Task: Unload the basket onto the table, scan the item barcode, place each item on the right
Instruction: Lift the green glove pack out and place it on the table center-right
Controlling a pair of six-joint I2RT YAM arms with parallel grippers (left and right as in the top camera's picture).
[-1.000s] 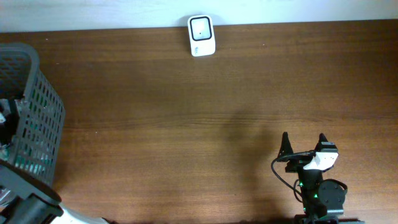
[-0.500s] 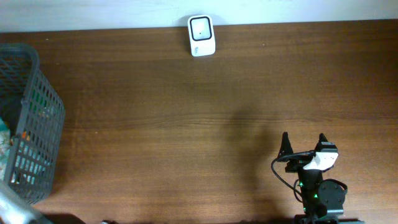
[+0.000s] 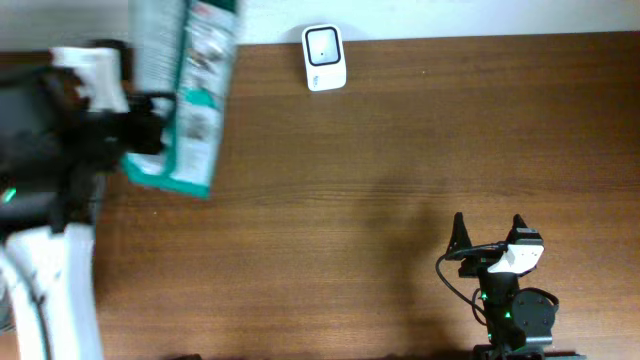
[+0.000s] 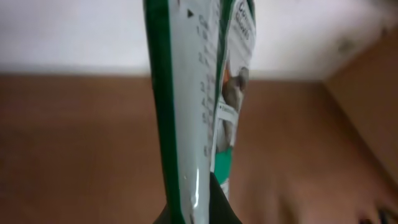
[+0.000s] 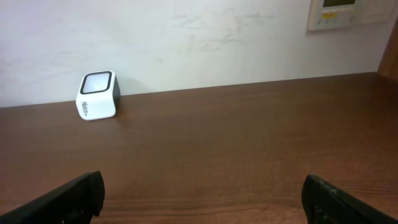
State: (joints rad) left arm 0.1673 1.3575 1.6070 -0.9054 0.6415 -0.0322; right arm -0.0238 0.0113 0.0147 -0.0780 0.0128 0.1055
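The table before my right gripper [image 3: 405, 190] is clear, and my left gripper has the pouch [image 3: 203, 115] by its edge. I should keep carrying the pouch there until I let go of it.
The item is a green and white printed pouch [image 3: 185, 90], held up high above the table's left side. My left gripper [image 3: 150, 105] is shut on its left edge. In the left wrist view the pouch [image 4: 199, 93] stands edge-on, pinched between the dark jaws of the left gripper [image 4: 198, 211]. No barcode can be read in either view. The white scanner [image 3: 324, 57] with a dark window stands at the table's far edge, to the right of the pouch; the right wrist view also shows the scanner [image 5: 97, 95]. My right gripper [image 3: 488, 228] rests open and empty at the near right, its jaws wide apart [image 5: 202, 190].
The left arm [image 3: 40, 180] is close to the overhead camera and covers the table's left end. The brown wooden table [image 3: 400, 150] meets a white wall behind the scanner. A wall control panel [image 5: 339, 12] shows at upper right in the right wrist view.
The left arm has risen from the grey basket at the left with the pouch in its shut jaws, and it now hides the basket. The right arm has not moved.
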